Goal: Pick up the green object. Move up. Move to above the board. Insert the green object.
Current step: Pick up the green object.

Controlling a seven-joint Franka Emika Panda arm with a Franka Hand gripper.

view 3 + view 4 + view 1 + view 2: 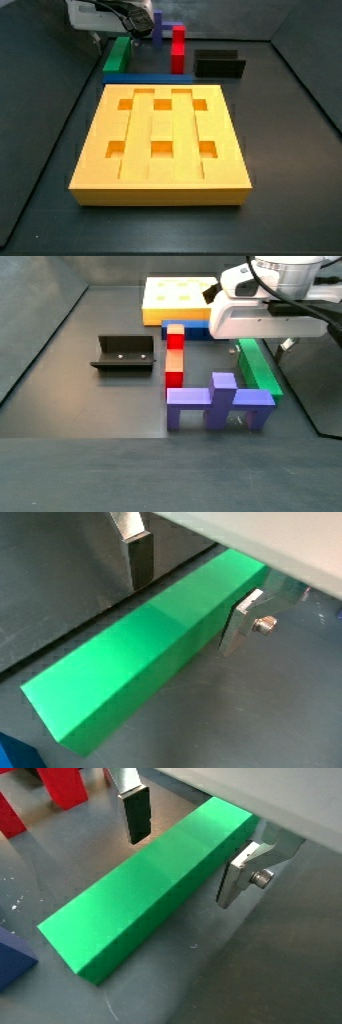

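I expect the green object (pixel 118 55) to go in lengthwise and lie flat when I lower it, because long straight grooves (pixel 138 138) run between the board's square holes.
The green object (pixel 140 903) is a long green bar lying flat on the dark floor; it shows in both wrist views (pixel 140 662) and both side views (pixel 118 55) (pixel 257 366). My gripper (pixel 187 853) is open and straddles the bar near one end, also seen in a wrist view (pixel 190 597). One dark-padded finger (pixel 136 823) stands clear of the bar. The other finger (pixel 237 878) is close to its side. The yellow-orange board (pixel 160 190) with six square holes lies apart from the bar, nearer in a side view and farther back in a side view (pixel 158 301).
A flat blue bar (pixel 140 75) lies between the green object and the board. An upright red block (pixel 178 52), a purple piece (pixel 221 401) and the black fixture (pixel 120 353) stand nearby. Dark walls enclose the floor.
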